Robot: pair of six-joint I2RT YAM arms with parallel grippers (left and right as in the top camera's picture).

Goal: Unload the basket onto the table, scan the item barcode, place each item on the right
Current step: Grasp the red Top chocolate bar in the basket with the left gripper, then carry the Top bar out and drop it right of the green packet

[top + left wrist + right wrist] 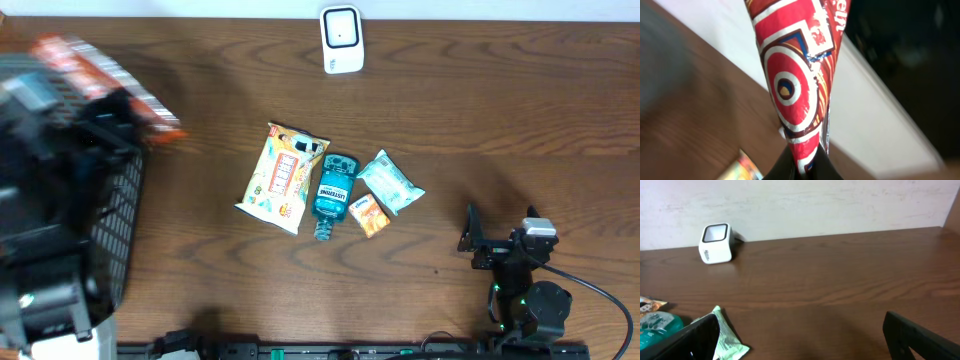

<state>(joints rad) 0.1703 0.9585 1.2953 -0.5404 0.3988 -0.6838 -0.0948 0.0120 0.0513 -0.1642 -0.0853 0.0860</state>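
The space point(438, 172) next to the green packet point(391, 182) is free for the red snack packet. My left gripper keeps carrying the red snack packet across until it can let go there.
My left gripper point(802, 169) is shut on the bottom end of a red snack packet point(795, 85) with a white and blue ring pattern, held up above the table. From overhead the packet point(100, 78) is a motion-blurred streak at the far left. The white barcode scanner point(341, 38) stands at the table's back edge, also in the right wrist view as the scanner point(716, 243). At the front right, my right gripper point(498, 237) rests low and open, with only bare table between its fingers point(920, 340).
A grey plastic basket point(115, 225) sits under the left arm. Mid-table lie a yellow snack bag point(283, 177), a teal mouthwash bottle point(333, 192), a green packet point(390, 182) and a small orange packet point(369, 214). The green packet point(725, 340) lies beside my right gripper's left finger.
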